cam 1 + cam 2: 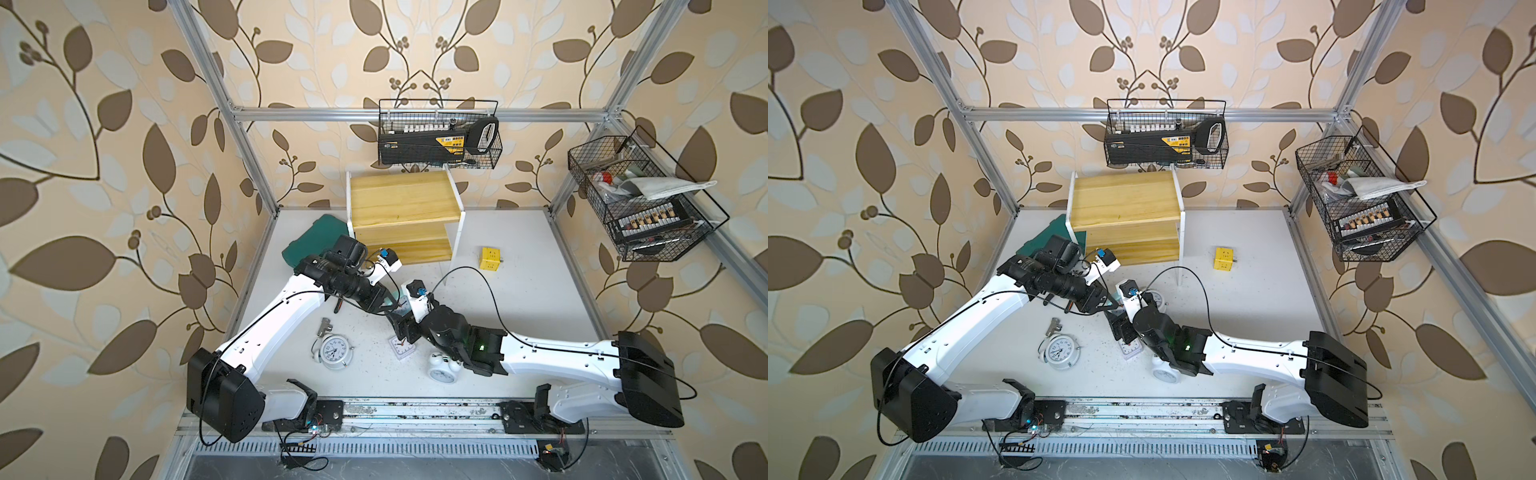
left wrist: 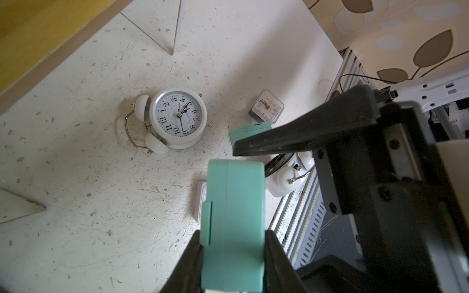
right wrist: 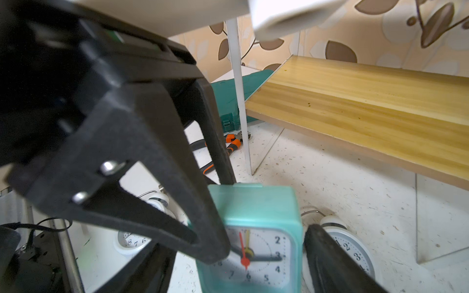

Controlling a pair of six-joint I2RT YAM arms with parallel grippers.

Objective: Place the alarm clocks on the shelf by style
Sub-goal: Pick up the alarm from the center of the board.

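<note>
I should use my right gripper to take the clock by the sides and put it on the shelf, because my left gripper is pinching the mint square clock across its dial.
A mint square clock hangs well above the table, and my left gripper is shut on its front and back. Its white dial shows in the right wrist view. My right gripper is open, with a finger on either side of this clock; one finger stands just beside its edge. On the table lie a twin-bell clock, another, a third, a lilac clock, a grey clock and another mint one. The shelf stands bare at the back.
A yellow cube sits right of the shelf, and a green case lies on its left. Orange-handled pliers lie by the shelf leg. A metal part lies near one clock. Black wire baskets hang on the frame.
</note>
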